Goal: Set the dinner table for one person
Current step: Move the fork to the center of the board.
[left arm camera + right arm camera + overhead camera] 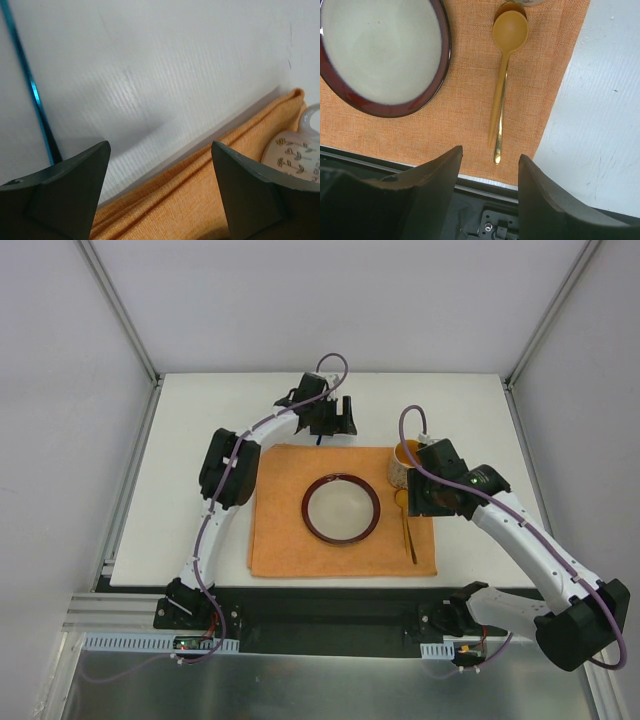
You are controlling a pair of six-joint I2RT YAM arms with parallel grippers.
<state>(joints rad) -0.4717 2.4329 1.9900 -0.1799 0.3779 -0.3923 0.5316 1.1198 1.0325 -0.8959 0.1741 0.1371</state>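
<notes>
My left gripper is open with the thin blue-teal fork handle (36, 97) outside its fingers, so it should move away from the placemat's back edge and over the fork.
The white dinner table (190, 430) carries an orange placemat (290, 550). A pale plate with a dark red rim (341, 508) lies at the mat's middle. A gold spoon (408, 532) lies to its right, and a cream mug with a flower pattern (400, 464) stands on the mat's back right corner. My left gripper (335, 423) hangs open and empty over the mat's back edge (210, 190), with the mug (295, 157) to its right. My right gripper (428, 502) is open and empty above the spoon (501, 95), the plate (380, 50) to its left.
A thin blue-teal rod (30, 85) runs along the left of the left wrist view; I cannot tell what it is. Grey frame posts (120, 310) rise at the back corners. The black arm-base rail (340, 615) lies at the near edge. Bare table (600, 100) lies right of the mat.
</notes>
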